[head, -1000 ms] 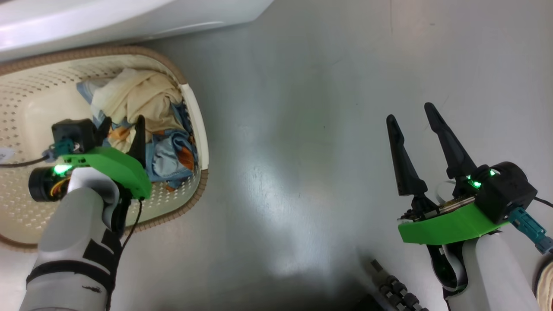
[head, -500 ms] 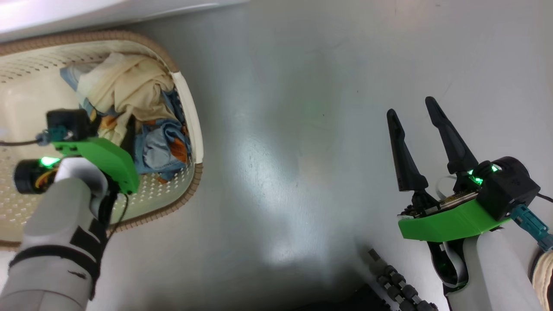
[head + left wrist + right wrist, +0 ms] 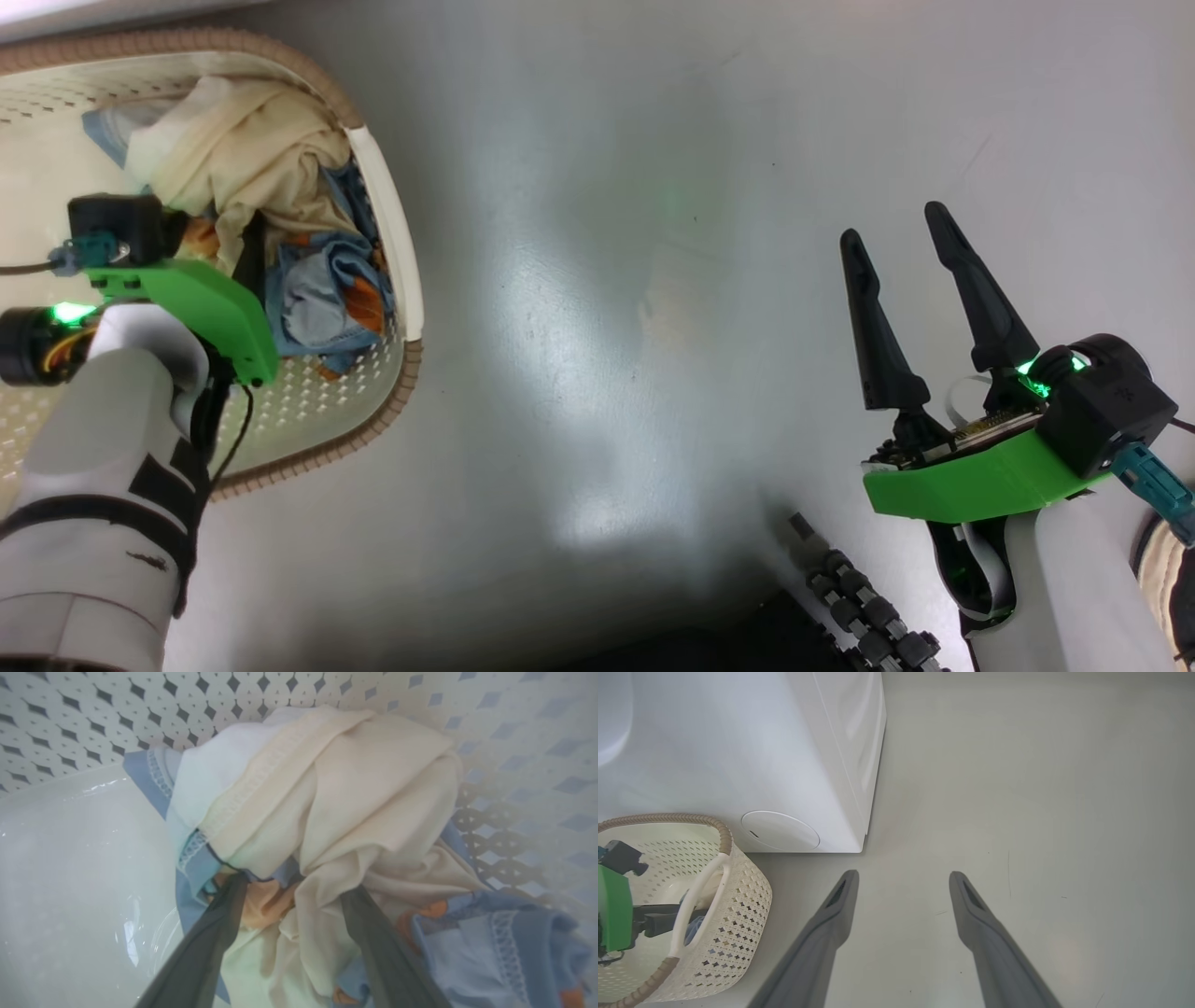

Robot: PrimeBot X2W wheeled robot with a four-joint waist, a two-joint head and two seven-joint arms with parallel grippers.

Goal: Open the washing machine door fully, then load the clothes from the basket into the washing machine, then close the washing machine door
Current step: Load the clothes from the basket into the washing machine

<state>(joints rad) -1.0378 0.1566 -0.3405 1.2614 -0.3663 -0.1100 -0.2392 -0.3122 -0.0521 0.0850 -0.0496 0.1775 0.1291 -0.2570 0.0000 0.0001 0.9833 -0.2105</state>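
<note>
My gripper will bring the blue fabric (image 3: 328,293) along when it lifts the cream fold, and that will leave the basket empty, because a stitched seam (image 3: 193,849) joins cream to blue.
The cream-white basket (image 3: 403,371) with its brown rim stands on the floor at the upper left; it also shows in the right wrist view (image 3: 738,914). The clothes (image 3: 252,168) lie piled against its right wall: a cream garment (image 3: 364,793) on top, blue fabric with orange figures (image 3: 514,933) beneath. My left gripper (image 3: 217,241) reaches down into the pile, open, with its fingers (image 3: 219,933) sunk into the folds on either side of a cream fold. My right gripper (image 3: 901,229) hangs open over bare floor, holding nothing. The white washing machine (image 3: 738,756) stands behind the basket; only the lower part of its body is in view.
Grey floor (image 3: 607,280) spreads between the basket and my right arm. A dark ribbed part of my base (image 3: 859,607) juts in at the bottom edge. A round white cap (image 3: 780,830) sits low on the machine's front.
The head camera has shifted, sliding the basket up and left in its view. My left gripper has sunk deeper into the clothes, still open. The right gripper has hardly moved.
</note>
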